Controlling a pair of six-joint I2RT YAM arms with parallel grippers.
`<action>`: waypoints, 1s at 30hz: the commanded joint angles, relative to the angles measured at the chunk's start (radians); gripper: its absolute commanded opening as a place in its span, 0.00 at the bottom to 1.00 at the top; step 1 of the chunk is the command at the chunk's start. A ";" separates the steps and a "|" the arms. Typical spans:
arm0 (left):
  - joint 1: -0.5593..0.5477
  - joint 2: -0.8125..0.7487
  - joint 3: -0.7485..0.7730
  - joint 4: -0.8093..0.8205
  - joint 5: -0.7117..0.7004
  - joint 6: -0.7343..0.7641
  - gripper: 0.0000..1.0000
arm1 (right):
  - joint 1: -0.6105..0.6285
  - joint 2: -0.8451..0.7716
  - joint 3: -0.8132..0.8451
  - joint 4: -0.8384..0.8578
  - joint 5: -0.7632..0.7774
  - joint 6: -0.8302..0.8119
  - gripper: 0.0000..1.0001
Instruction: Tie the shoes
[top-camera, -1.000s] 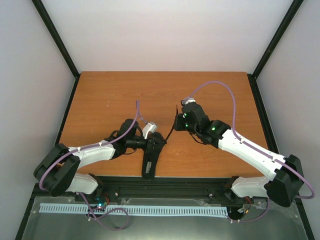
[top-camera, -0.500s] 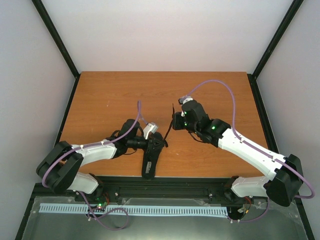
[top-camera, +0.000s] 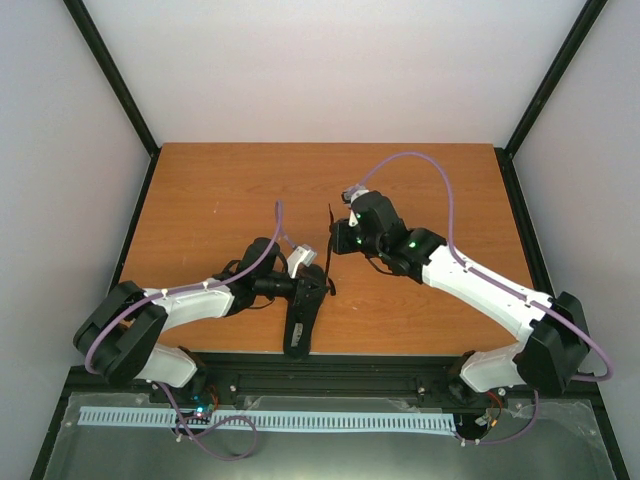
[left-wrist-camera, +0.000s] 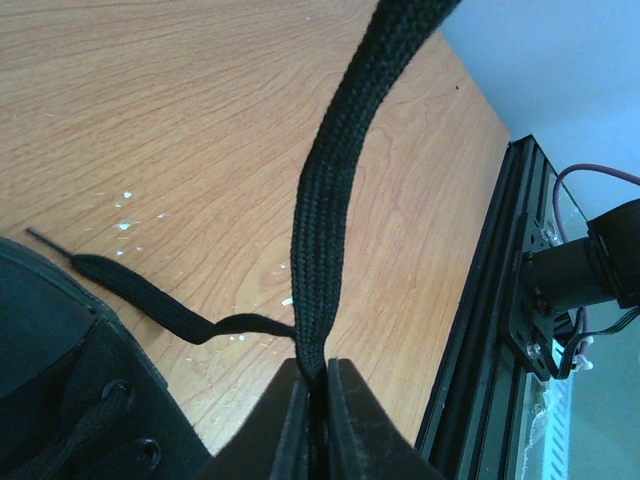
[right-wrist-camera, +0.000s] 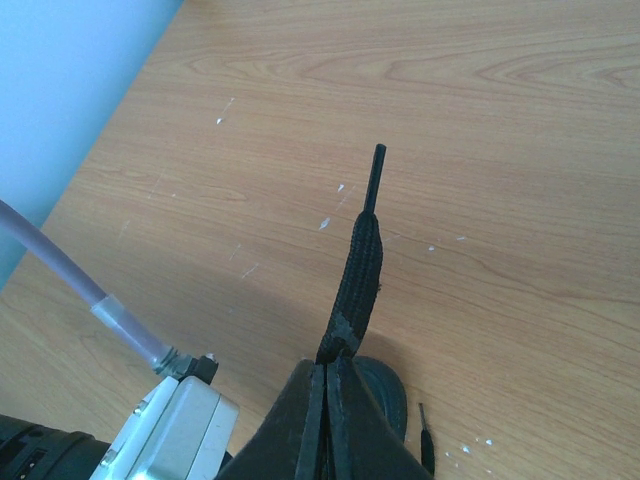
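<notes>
The lace runs from the robot's left gripper and its tip points past the shoe's toe, so the right gripper goes on over the toe and lets go of the lace.
The black shoe lies at the table's near edge, between the two arms. My left gripper hangs just over its laced part, shut on a flat black lace that runs up out of the left wrist view. A second lace trails slack over the wood beside the shoe's eyelets. My right gripper is farther back, shut on a lace end whose stiff tip sticks out past the fingers. In the right wrist view the shoe peeks out below the jaws.
The wooden table is walled on the left, right and back. A black frame rail runs along its near edge, close to the shoe. A pale slotted strip lies below it. The left wrist's white camera housing sits beside my right gripper.
My right gripper has carried the lace end leftward and away from the near edge. My left gripper has stayed over the shoe and tightened on its lace.
</notes>
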 joint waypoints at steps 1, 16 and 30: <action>0.008 -0.008 0.034 -0.010 -0.026 0.025 0.07 | 0.002 0.017 0.038 0.024 0.001 -0.019 0.03; 0.009 -0.276 -0.140 -0.017 -0.162 -0.068 0.01 | 0.002 0.268 0.056 0.150 -0.243 0.008 0.03; 0.009 -0.358 -0.157 -0.091 -0.244 -0.160 0.01 | -0.097 0.064 -0.197 0.352 -0.436 -0.095 0.85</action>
